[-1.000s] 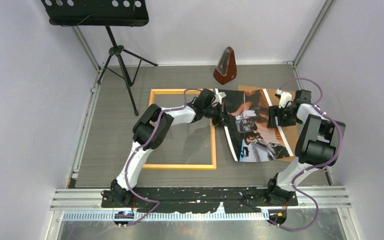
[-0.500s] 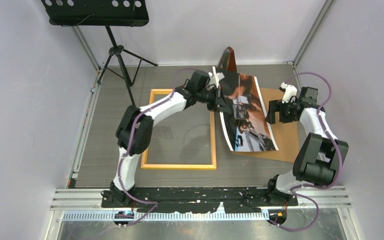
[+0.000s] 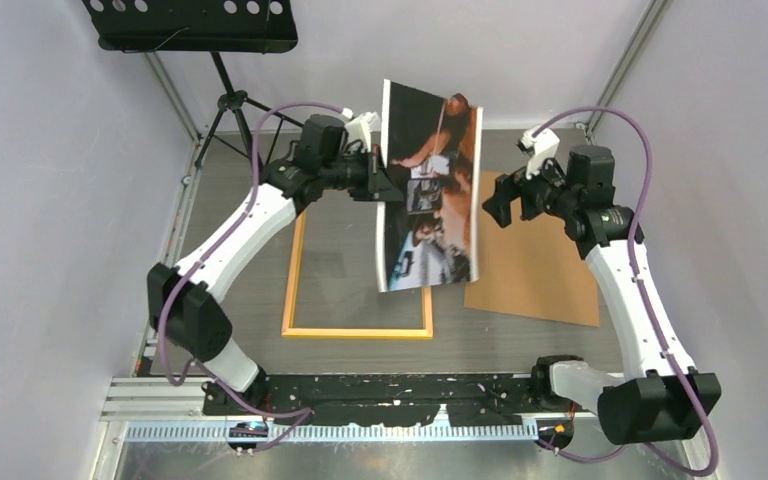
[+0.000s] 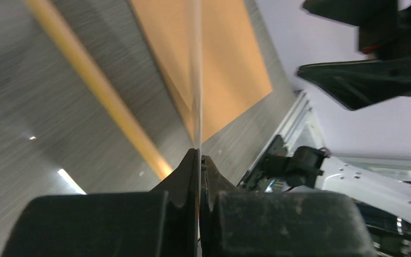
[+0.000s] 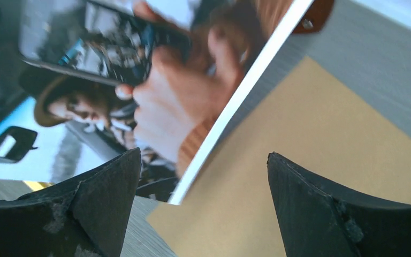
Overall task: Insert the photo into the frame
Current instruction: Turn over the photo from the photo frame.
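Note:
Next, my left gripper flips the photo over so its white back is up before putting it into the frame, because the photo's printed side is facing up above the frame.
The photo, glossy with a white border, hangs steeply tilted in the air above the table. My left gripper is shut on its left edge. In the left wrist view the photo shows edge-on as a thin line running out from the left gripper. The frame of yellow-orange strips lies flat below, partly hidden by the photo. My right gripper stands open just right of the photo, apart from it. In the right wrist view the right gripper holds nothing, with the photo ahead of it.
A brown backing sheet lies flat on the table right of the frame, below the right gripper. A black music stand on a tripod stands at the back left. A brown metronome peeks out behind the photo's top edge.
My left gripper has lifted the photo up off the backing sheet and swung it leftward, over the frame's right side. The right gripper opened wider and rose.

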You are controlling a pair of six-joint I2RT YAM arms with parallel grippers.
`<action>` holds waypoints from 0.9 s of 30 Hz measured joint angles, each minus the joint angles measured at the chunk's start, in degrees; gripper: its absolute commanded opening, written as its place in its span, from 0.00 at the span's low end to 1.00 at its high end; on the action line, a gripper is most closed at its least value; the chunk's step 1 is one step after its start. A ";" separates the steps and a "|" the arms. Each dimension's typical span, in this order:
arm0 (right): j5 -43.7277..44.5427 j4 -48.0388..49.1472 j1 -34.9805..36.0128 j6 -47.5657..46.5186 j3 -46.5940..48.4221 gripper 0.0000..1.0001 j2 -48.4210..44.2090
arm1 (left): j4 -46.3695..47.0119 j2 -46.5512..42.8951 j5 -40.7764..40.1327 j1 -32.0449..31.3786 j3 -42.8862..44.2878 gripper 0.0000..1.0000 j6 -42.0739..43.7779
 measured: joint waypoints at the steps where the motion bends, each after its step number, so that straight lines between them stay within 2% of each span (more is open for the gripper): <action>1: 0.44 0.02 2.10 0.68 1.16 0.94 -0.11 | -1.62 -1.75 -1.25 0.63 -1.01 0.00 1.03; 6: 4.83 0.24 14.36 3.65 6.49 0.94 1.03 | -8.83 -9.79 -6.97 4.44 -5.20 0.00 5.84; 10: 7.58 0.61 22.08 5.14 11.02 0.94 5.16 | -14.86 -14.32 -10.73 7.93 -4.98 0.00 11.32; 18: 9.11 1.22 24.81 6.75 14.78 0.93 13.81 | -23.28 -16.39 -18.97 11.08 -0.68 0.00 21.99; 27: 9.07 2.36 25.75 8.33 14.75 0.93 14.91 | -24.57 -17.49 -27.61 12.20 1.40 0.00 28.98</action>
